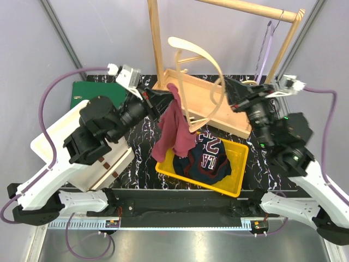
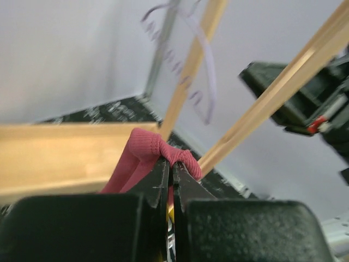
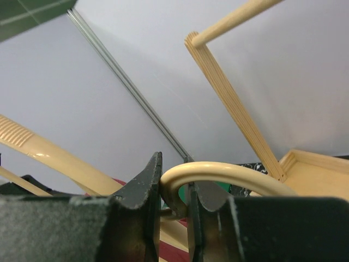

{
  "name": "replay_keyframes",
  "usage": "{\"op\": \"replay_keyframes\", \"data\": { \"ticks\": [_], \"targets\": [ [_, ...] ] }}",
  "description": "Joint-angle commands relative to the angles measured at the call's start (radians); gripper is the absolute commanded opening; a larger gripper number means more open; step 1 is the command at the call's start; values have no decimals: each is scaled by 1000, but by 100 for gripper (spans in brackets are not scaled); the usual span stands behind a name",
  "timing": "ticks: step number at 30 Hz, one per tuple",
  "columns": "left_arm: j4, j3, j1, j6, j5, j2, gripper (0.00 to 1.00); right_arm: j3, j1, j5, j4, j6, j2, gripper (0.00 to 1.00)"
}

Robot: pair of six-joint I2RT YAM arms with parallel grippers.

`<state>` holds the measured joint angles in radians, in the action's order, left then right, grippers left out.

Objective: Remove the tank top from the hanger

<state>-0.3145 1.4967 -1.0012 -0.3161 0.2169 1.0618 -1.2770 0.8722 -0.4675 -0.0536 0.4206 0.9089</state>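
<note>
My right gripper needs to pull the hanger aside before my left gripper lowers the tank top, because the cream hanger's arm meets the tank top over the bin.
The maroon tank top hangs in a bunch from my left gripper, its lower end reaching the yellow bin. In the left wrist view the jaws are closed on a folded strap of the tank top. The cream hanger is tilted upright above the wooden rack base; one of its arms runs down beside the cloth. My right gripper is shut on the hanger's curved hook, which sits between the jaws. A strip of maroon cloth shows below them.
A yellow bin at centre front holds a navy jersey. The wooden clothes rack stands behind, with a purple hanger on its rail. A green board and a white box lie at left.
</note>
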Motion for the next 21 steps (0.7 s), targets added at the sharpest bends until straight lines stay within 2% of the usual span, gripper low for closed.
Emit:
{"op": "replay_keyframes", "data": {
  "ticks": [1, 5, 8, 15, 21],
  "targets": [
    [100, 210, 1, 22, -281, 62, 0, -21, -4, -28, -19, -29, -155, 0],
    [103, 376, -1, -5, -405, 157, 0, -22, -4, -25, 23, -29, -229, 0],
    [106, 445, -1, -35, -451, 205, 0, -35, -4, -11, 81, -26, -263, 0],
    [141, 384, -1, -84, -475, 216, 0, -30, -4, -22, 115, -40, -303, 0],
    [140, 421, -1, -94, -496, 205, 0, -28, -4, -14, 124, -42, -297, 0]
  ]
}}
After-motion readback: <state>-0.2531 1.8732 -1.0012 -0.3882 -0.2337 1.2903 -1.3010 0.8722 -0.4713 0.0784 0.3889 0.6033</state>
